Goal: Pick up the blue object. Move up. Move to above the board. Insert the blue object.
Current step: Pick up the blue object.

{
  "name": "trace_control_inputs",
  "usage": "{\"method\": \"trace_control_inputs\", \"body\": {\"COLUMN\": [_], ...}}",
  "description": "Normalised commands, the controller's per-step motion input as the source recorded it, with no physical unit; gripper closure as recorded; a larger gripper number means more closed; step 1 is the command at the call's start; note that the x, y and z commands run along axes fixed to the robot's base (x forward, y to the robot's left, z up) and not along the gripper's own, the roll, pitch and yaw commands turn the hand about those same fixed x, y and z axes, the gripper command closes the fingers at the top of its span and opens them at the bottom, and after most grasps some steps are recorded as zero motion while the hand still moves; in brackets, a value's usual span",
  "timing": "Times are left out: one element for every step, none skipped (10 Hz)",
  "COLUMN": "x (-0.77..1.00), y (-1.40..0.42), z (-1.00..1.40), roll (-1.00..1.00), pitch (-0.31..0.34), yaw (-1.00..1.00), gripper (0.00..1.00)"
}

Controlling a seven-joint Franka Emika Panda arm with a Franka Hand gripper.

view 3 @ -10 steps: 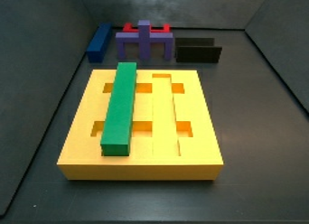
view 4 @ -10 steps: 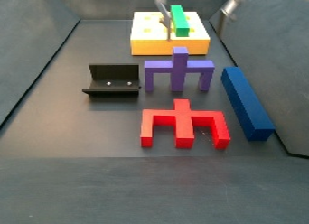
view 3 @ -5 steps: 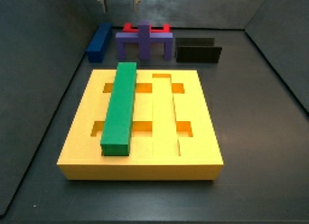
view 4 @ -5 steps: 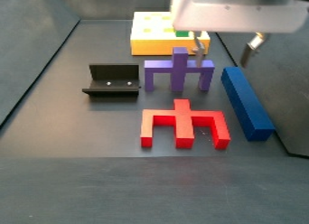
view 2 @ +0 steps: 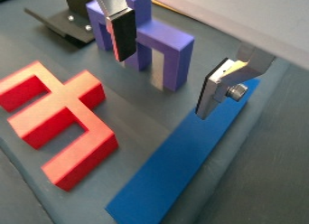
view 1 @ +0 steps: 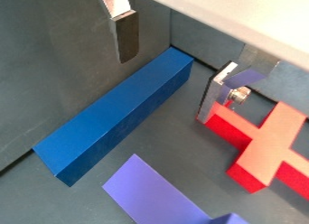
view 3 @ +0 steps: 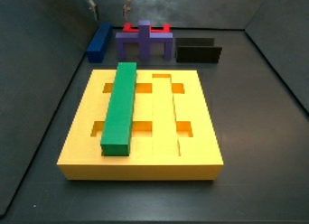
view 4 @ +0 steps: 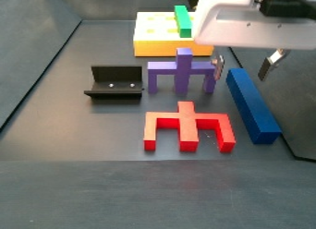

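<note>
The green bar [view 3: 118, 115] stands proud of its groove, so the blue object [view 3: 99, 43] will sink only partway when I insert it into the empty groove.
The blue object [view 4: 252, 104] is a long dark-blue bar lying on the floor beside the purple block with legs [view 4: 183, 70]. It also shows in a side view [view 3: 97, 42] and in both wrist views [view 1: 115, 115] [view 2: 182, 164]. My gripper [view 4: 243, 66] is open and empty, hovering above the bar's middle, with one finger on each side of it. Its fingers [view 1: 125, 38] [view 2: 221, 85] are apart from the bar. The yellow board [view 3: 193, 106] carries a green bar [view 3: 118, 106] in one groove.
A red piece with legs [view 4: 186, 127] lies next to the blue bar. The dark fixture [view 4: 114, 82] stands beyond the purple block. Dark walls enclose the floor, one running close along the blue bar's outer side.
My gripper has travelled from above the board to over the blue bar and come lower. It stays open. None of the pieces has moved.
</note>
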Motion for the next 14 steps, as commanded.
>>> {"method": "trace_control_inputs", "body": {"x": [-0.37,-0.52,-0.55,-0.41,0.00,0.14,0.29,0.12,0.00,0.00,0.00,0.00,0.00,0.00], "y": [0.00,0.00,0.00,0.00,0.00,0.00,0.00,0.00,0.00,0.00,0.00,0.00,0.00,0.00], "z": [-0.51,-0.51,-0.44,-0.34,-0.22,-0.24,-0.24,-0.30,-0.29,-0.27,-0.27,-0.29,-0.22,-0.06], "roll": [-0.01,0.00,0.00,0.00,-0.06,-0.04,-0.05,0.00,0.00,0.00,0.00,0.00,-0.02,0.00], "pitch": [-0.219,-0.250,-0.257,-0.216,-0.160,-0.076,-0.024,-0.021,-0.041,-0.050,-0.059,-0.066,-0.057,-0.007], "yaw": [0.00,0.00,0.00,0.00,0.03,0.02,0.01,0.00,0.00,0.00,0.00,0.00,0.01,0.01], "gripper": [0.00,0.00,0.00,0.00,0.00,0.00,0.00,0.00,0.00,0.00,0.00,0.00,0.00,0.00]}}
